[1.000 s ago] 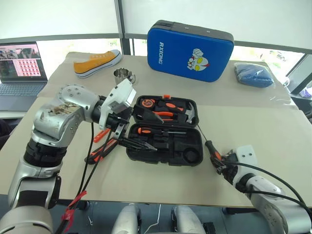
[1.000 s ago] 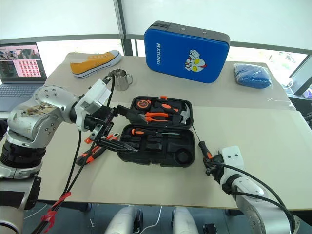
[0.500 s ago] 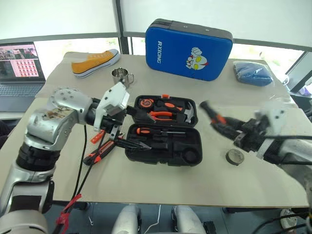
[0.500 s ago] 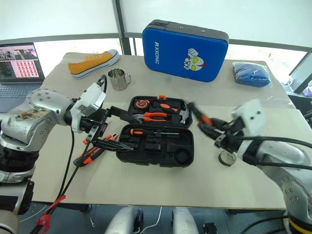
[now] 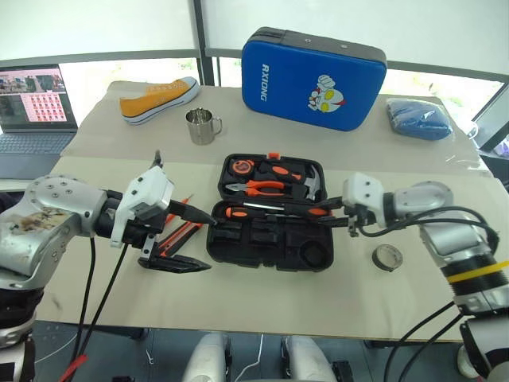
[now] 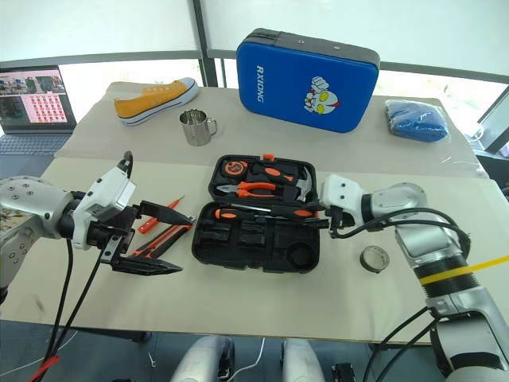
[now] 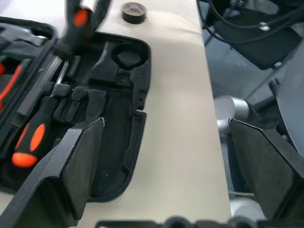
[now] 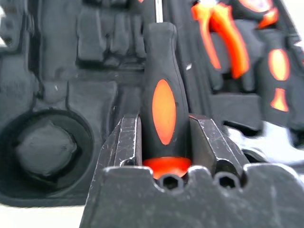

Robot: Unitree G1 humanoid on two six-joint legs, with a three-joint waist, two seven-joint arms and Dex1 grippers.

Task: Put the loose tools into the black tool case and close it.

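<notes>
The robot's right gripper should move the held screwdriver's shaft (image 5: 266, 206) to the front side of the seated screwdriver's handle and lower it, because the shaft is hanging over the case's hinge.
The black tool case (image 5: 270, 239) lies open mid-table, one black-and-orange screwdriver (image 7: 33, 137) seated in its front half. My right gripper (image 5: 347, 216) is at the case's right side, shut on a second black-and-orange screwdriver (image 8: 163, 109) that stretches level over the slots. My left gripper (image 5: 191, 239) hangs open just left of the case, holding nothing. Under it on the table lie the black-orange utility knife (image 6: 163, 241) and the slim orange tester screwdriver (image 6: 155, 220). The dark tape roll (image 5: 386, 257) rests on the table right of the case.
Pliers, hammer and tape measure fill the case's lid (image 5: 274, 175). Behind stand a blue zip case (image 5: 312, 68), a metal mug (image 5: 201, 126), a yellow shoe (image 5: 159, 99) and a blue bundle (image 5: 419, 119). A laptop (image 5: 32, 111) sits far left.
My right gripper has lifted the screwdriver from near the table's front edge and swung it left over the case, uncovering the tape roll. My left gripper has drawn back left from the case.
</notes>
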